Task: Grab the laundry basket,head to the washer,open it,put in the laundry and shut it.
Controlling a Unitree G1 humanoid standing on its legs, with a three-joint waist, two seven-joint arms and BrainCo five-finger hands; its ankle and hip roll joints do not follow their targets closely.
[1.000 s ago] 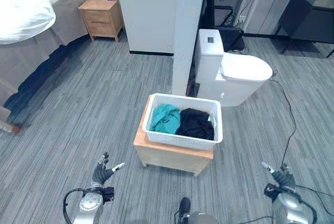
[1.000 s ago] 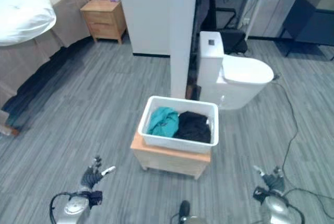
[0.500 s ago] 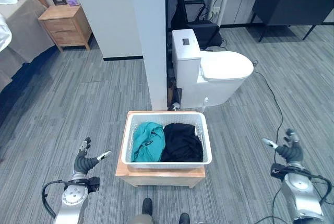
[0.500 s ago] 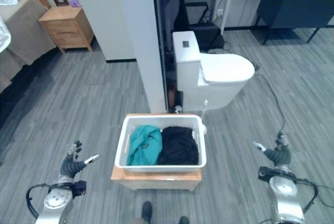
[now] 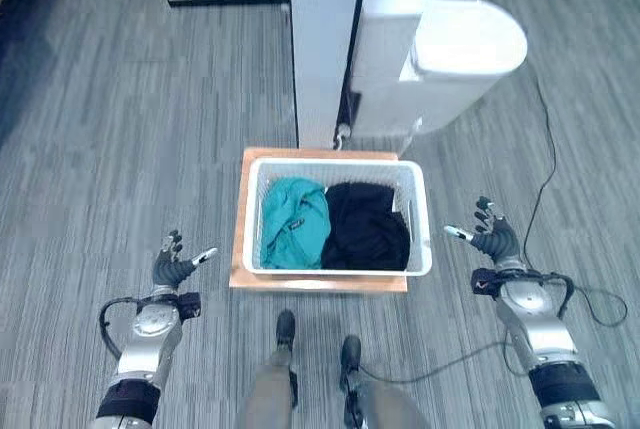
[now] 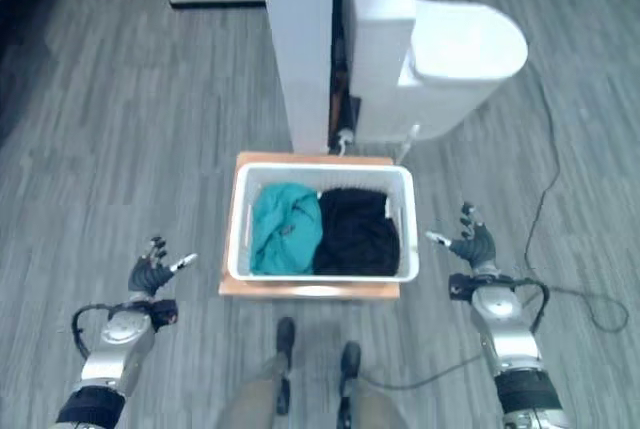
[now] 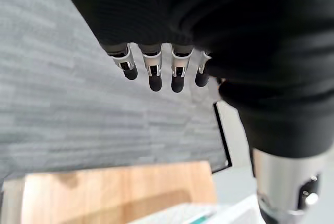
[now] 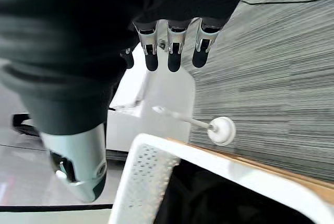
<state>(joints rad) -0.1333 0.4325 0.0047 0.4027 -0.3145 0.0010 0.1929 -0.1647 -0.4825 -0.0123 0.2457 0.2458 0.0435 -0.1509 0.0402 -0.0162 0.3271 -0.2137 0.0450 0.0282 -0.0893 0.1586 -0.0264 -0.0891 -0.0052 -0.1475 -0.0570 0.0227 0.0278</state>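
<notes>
I expect both garments [image 5: 328, 226] to ride along inside when I lift and carry the basket, because they lie slumped below the white laundry basket's rim [image 5: 252, 217].
A white laundry basket [image 5: 420, 211] stands on a low wooden stand [image 5: 240, 249] right in front of me. It holds a teal garment [image 5: 294, 222] and a black garment [image 5: 368, 227]. My left hand [image 5: 173, 268] hovers open to the left of the stand, a short way off. To the right of the basket my right hand [image 5: 491, 240] is open too, near the rim but apart from it. In the right wrist view the basket's perforated corner [image 8: 148, 174] lies just past the fingers [image 8: 170, 46]. The left wrist view shows the stand's top [image 7: 115, 192] beyond the fingers [image 7: 156, 67].
A white toilet [image 5: 455, 49] stands just behind the basket, beside a white partition wall [image 5: 325, 39]. A toilet brush or plunger [image 8: 222, 130] leans near the basket's far corner. Grey plank floor [image 5: 120, 129] spreads out to the left.
The camera has tilted down and come closer, so the basket now sits nearer my feet. Both hands have come up beside the basket, the right one closer to its rim.
</notes>
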